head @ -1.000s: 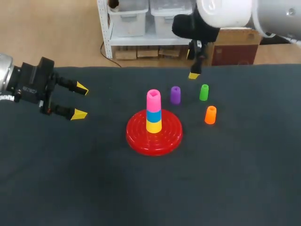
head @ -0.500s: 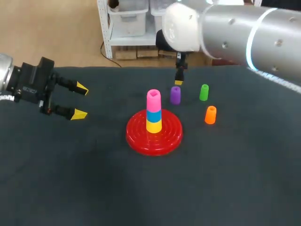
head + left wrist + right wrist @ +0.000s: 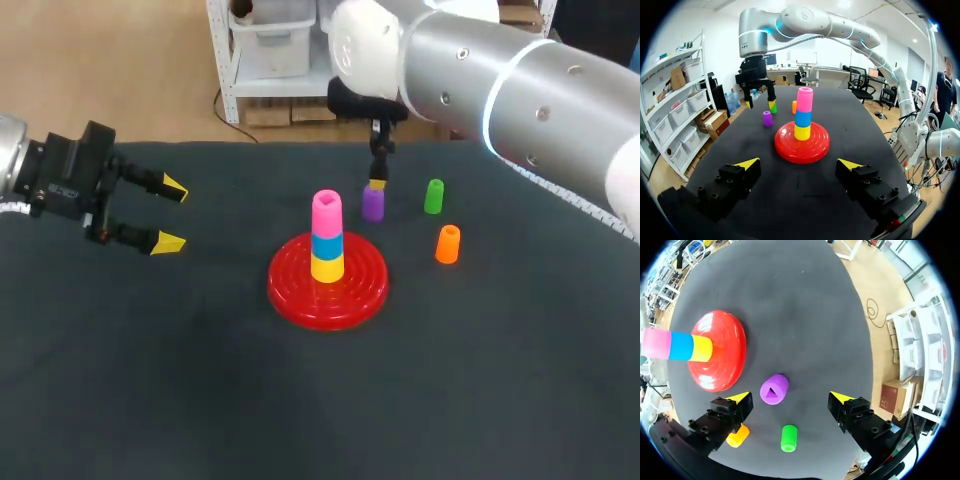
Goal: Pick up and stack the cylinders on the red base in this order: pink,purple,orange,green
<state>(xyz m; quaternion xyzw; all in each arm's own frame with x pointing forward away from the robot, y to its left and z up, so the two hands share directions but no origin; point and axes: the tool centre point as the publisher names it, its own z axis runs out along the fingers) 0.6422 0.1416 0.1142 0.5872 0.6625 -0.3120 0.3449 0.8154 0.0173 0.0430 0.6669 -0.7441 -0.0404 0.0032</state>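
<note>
My gripper will slip the purple cylinder (image 3: 373, 205) over the pink cylinder's top when it stacks it, because the blue cylinder (image 3: 327, 247) looks shorter than the pink cylinder.
The red base (image 3: 300, 295) holds a stack of yellow, blue and pink cylinders, the pink one (image 3: 326, 211) on top. Right of it stand the purple cylinder (image 3: 372, 204), the green cylinder (image 3: 433, 196) and the orange cylinder (image 3: 448, 244). My right gripper (image 3: 377, 182) hangs open just above the purple cylinder (image 3: 774, 389), which in the right wrist view lies below and between the fingers, touching neither. My left gripper (image 3: 168, 214) is open and empty at the far left, with the red base (image 3: 801, 145) ahead of it.
The green cylinder (image 3: 788, 438) and orange cylinder (image 3: 737, 435) stand close to the right of the right gripper (image 3: 790, 397). The dark table cloth (image 3: 300, 400) is bare toward the front. My right arm (image 3: 500, 80) crosses the back right corner.
My right gripper has swung left along the table's back and come down over the purple cylinder, still open. The left arm and all cylinders have stayed put.
</note>
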